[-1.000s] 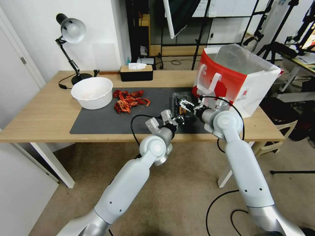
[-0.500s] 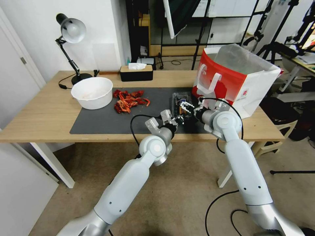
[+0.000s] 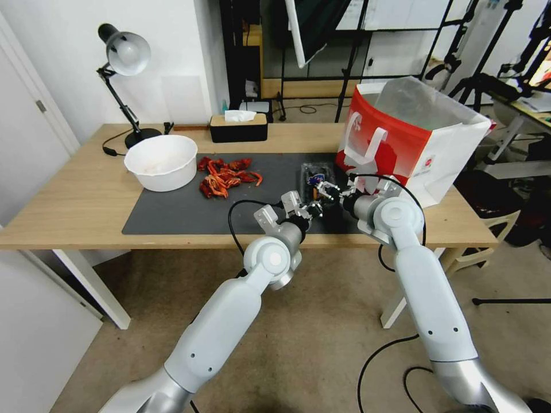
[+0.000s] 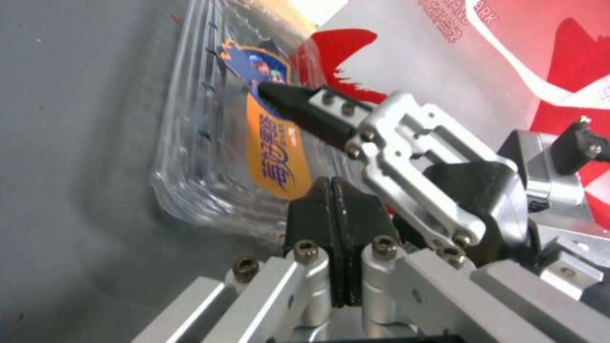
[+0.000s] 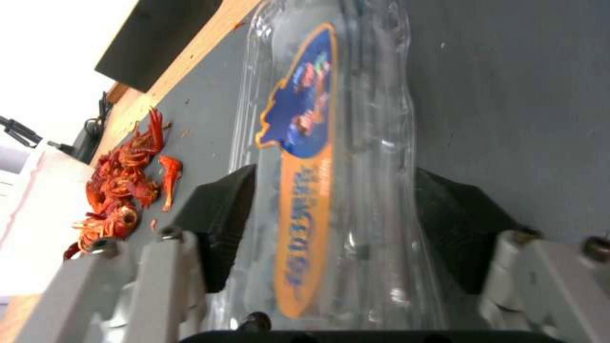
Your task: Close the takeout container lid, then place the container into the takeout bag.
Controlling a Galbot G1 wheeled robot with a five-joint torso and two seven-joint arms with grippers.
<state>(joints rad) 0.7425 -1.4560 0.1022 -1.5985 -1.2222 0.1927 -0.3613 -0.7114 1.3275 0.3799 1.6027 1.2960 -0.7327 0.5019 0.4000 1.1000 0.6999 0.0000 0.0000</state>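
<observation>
I expect the takeout container (image 3: 316,176) to stay closed and come up in one piece when I lift it, because the clear lid lies down along the base's edge.
The takeout container (image 3: 315,172) is a clear clamshell lying on the dark mat (image 3: 172,212), just left of the red-and-white takeout bag (image 3: 402,137). Its lid (image 4: 273,157), with an orange and blue label, lies down over the base. My right gripper (image 3: 327,191) is open, its fingers (image 5: 222,224) spread on either side of the container (image 5: 375,181), close against its walls. One right finger (image 4: 299,107) rests along the label. My left gripper (image 3: 313,210) is shut, its pads (image 4: 333,205) right at the container's near edge.
Red crayfish shells (image 3: 227,175) lie in a heap on the mat, left of the container. A white bowl (image 3: 160,162) stands further left. A black tissue box (image 3: 238,127) and a desk lamp (image 3: 123,54) stand at the back. The bag's mouth is open upward.
My right gripper has come down and slightly toward me, so its fingers now flank the container. The left arm has stayed put.
</observation>
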